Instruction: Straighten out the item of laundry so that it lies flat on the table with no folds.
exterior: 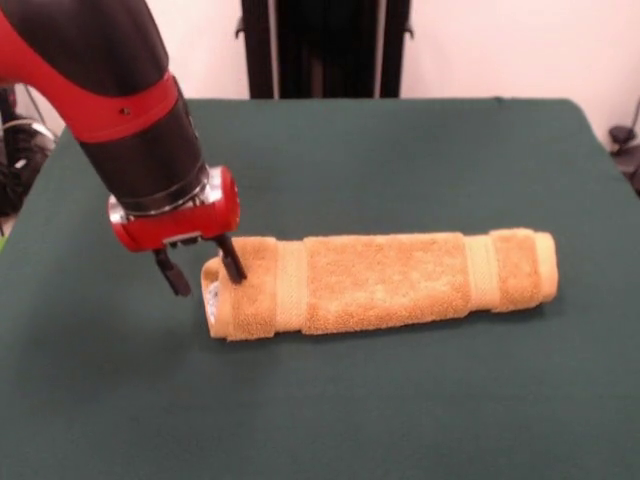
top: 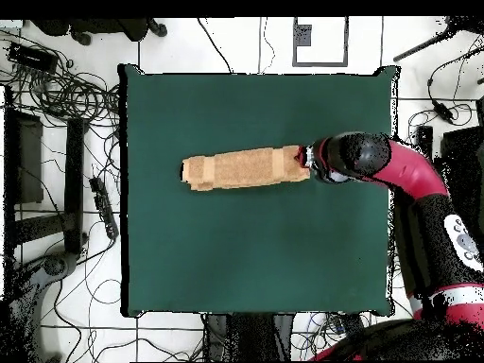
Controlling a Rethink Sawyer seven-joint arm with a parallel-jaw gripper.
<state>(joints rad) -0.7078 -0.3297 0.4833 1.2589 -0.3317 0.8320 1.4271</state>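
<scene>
I expect the towel's raised end (exterior: 238, 300) to open into a pocket when I lift it, with the rest trailing folded, because loose layers gape (exterior: 212, 299) around the white tag.
The golden-orange towel (exterior: 385, 281) lies folded lengthwise into a long narrow strip across the middle of the dark green table (exterior: 330, 400). Two flat woven bands cross it near its ends. In the overhead view the towel (top: 241, 170) lies just above the table's (top: 255, 255) middle. My gripper (exterior: 203, 270) is open at the towel's left end in the front view. One finger rests on the towel's end and the other (exterior: 174, 274) hangs in the air beside it. In the overhead view the gripper (top: 308, 161) is at the towel's right end. The white tag is barely visible at that end.
The robot's pedestal (exterior: 325, 48) stands behind the table's far edge. Cables and equipment (top: 57, 104) lie on the floor beside the table. My arm (top: 406, 175) reaches in over the table's right side in the overhead view.
</scene>
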